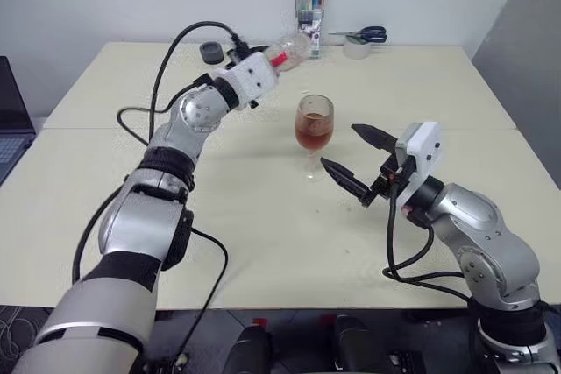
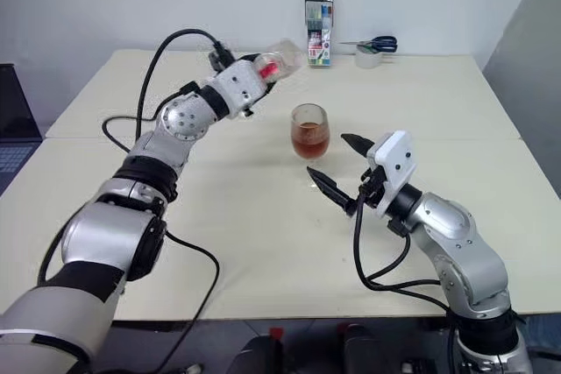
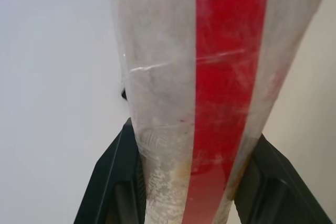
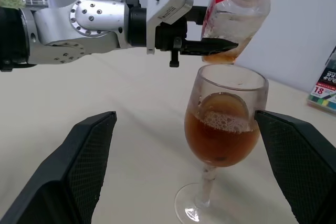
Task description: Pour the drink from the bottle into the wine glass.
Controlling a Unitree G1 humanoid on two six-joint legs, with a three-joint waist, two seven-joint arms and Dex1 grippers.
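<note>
My left gripper should keep going toward the clear tabletop (image 1: 221, 164) and let go once the bottle's base rests there, as the bottle's opening is up and the wine glass is half full.
The wine glass (image 1: 314, 124) stands upright mid-table, its bowl about half full of reddish-brown drink (image 4: 220, 140) with foam on top. My left gripper (image 1: 273, 60) is shut on the bottle (image 1: 287, 48), a clear uncapped one with a red label strip (image 3: 226, 77). The bottle hangs in the air just behind the glass, mouth tilted upward, with only a little drink pooled low inside. My right gripper (image 1: 340, 146) stands open just in front of the glass, its fingers (image 4: 89, 150) spread to either side and apart from it.
At the table's far edge stand a tall marker pack (image 1: 309, 4), blue-handled scissors (image 1: 364, 35) and a tape roll (image 1: 355, 48). A dark round object (image 1: 210, 51) lies behind my left arm. A laptop (image 1: 10, 120) sits off the table's left side.
</note>
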